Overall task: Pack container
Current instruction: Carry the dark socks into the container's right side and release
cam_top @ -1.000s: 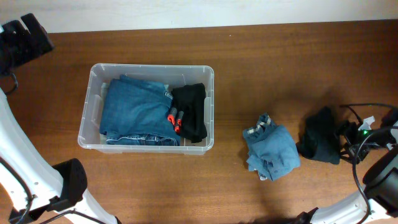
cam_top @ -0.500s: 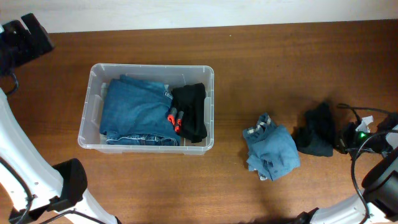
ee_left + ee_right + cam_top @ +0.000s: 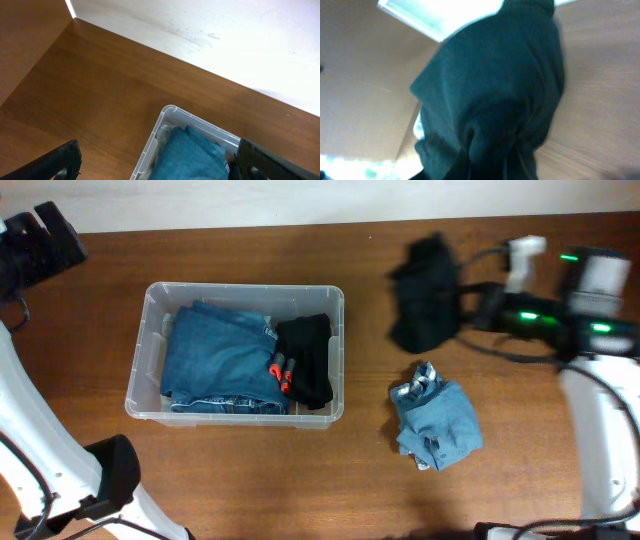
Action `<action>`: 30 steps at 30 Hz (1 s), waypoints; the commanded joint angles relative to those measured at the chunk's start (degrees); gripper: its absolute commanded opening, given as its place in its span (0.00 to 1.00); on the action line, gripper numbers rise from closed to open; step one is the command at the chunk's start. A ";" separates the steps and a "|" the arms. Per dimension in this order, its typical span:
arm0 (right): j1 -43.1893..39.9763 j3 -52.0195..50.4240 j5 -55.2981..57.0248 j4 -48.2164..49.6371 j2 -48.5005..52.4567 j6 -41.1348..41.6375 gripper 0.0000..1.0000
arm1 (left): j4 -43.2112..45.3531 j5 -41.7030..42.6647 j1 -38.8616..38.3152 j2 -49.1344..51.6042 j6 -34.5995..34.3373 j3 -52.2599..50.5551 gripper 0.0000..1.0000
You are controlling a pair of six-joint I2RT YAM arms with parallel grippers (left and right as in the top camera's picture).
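Observation:
The dark black garment is hanging clear of the blue cloth, so my right gripper should keep moving toward the container and let go over the black garment inside.
The container, a clear plastic bin, sits left of centre and holds folded blue jeans and a black garment with red marks. My right gripper is shut on a dark black garment that hangs in the air to the right of the bin. In the right wrist view this black garment fills the frame and hides the fingers. A crumpled blue cloth lies on the table below it. At the far left my left gripper is open and holds nothing; its view shows the container's corner.
The brown wooden table ends at a pale wall along the top edge. My left arm's white base stands at the lower left, and my right arm's white link runs down the right side.
My right gripper closed on the black garment at the lower right, lifted it off the table and swung it up and left towards the container. The left arm stayed still.

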 commanded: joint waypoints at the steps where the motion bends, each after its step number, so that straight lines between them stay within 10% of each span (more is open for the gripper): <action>1: 14.19 0.28 3.76 6.75 2.36 7.52 0.04 | 0.02 -0.02 -0.24 0.22 0.31 0.28 0.99; 14: 31.30 0.28 25.79 20.17 20.63 20.44 0.04 | 0.04 0.00 -0.24 0.22 0.31 0.28 0.99; 22: 31.47 4.68 31.58 15.67 20.48 15.21 0.66 | 0.02 -0.02 -0.24 0.22 0.31 0.28 0.99; 30: 31.26 18.25 52.96 -4.94 16.44 9.57 0.53 | 0.02 -0.02 -0.24 0.22 0.31 0.28 0.99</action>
